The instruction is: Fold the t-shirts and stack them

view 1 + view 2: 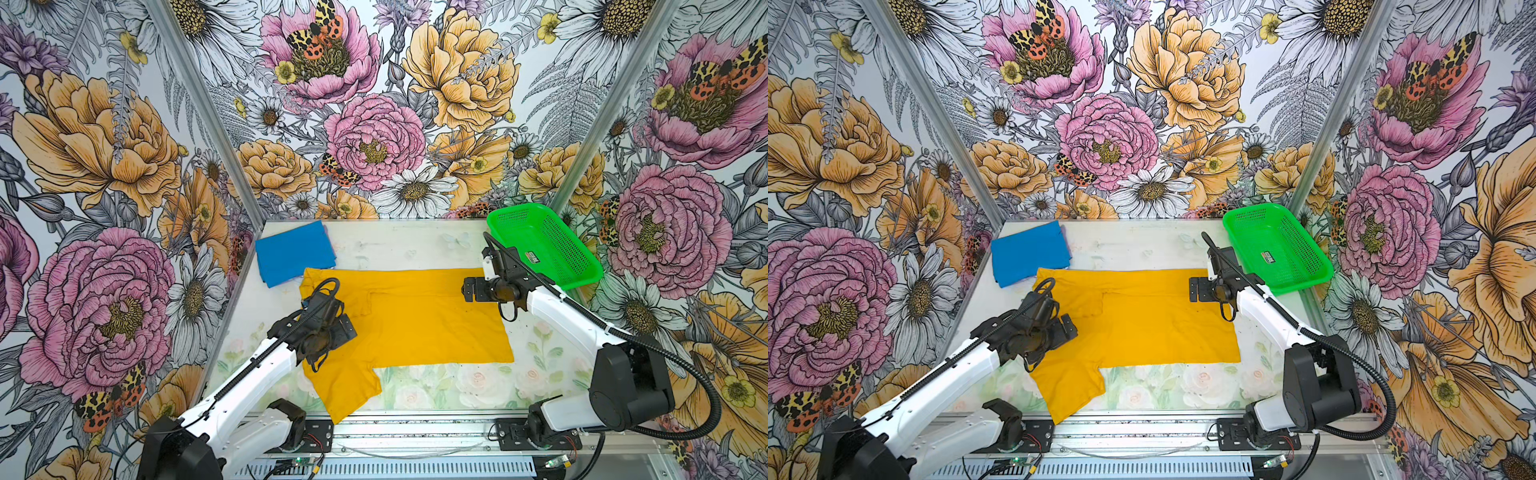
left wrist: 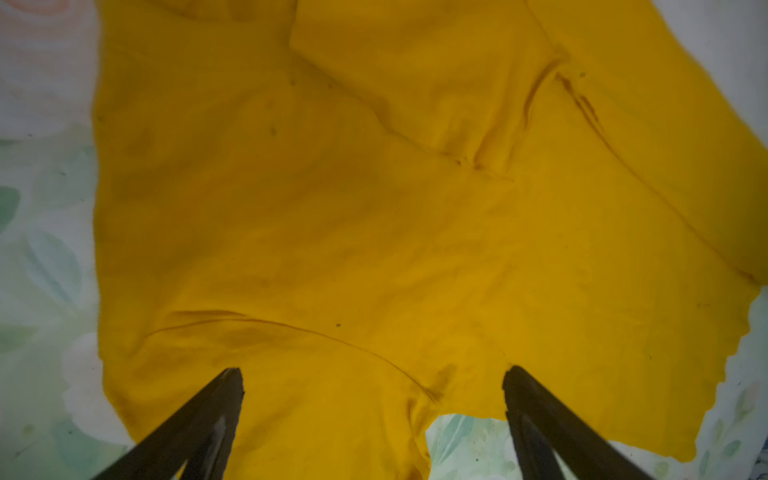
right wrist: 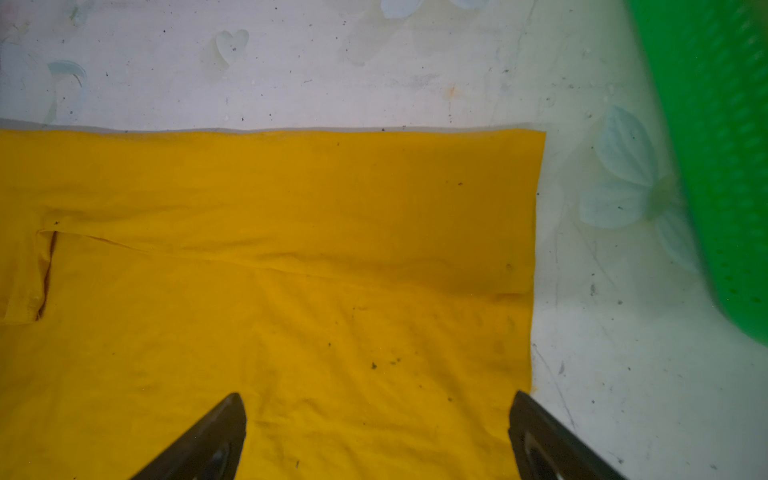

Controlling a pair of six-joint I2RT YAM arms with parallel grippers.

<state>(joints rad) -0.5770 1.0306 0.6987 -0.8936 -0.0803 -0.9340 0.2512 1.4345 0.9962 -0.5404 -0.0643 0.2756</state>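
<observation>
The sleeve goes straight into the yellow t-shirt's near side, so when I carry the sleeve across, that side of the t-shirt will fold over along with it.
The mustard-yellow t-shirt lies flat across the middle of the table. Its far long edge is folded inward and one sleeve points at the front edge. The bright blue t-shirt sits folded at the far left corner. My left gripper hovers open over the yellow t-shirt near its sleeve seam, holding nothing. My right gripper is open above the yellow t-shirt at its far right hem corner, also holding nothing.
A bright green perforated basket stands at the far right corner, close behind the right arm. Flowered walls close in the table on three sides. Bare table surface shows between the blue t-shirt and the basket.
</observation>
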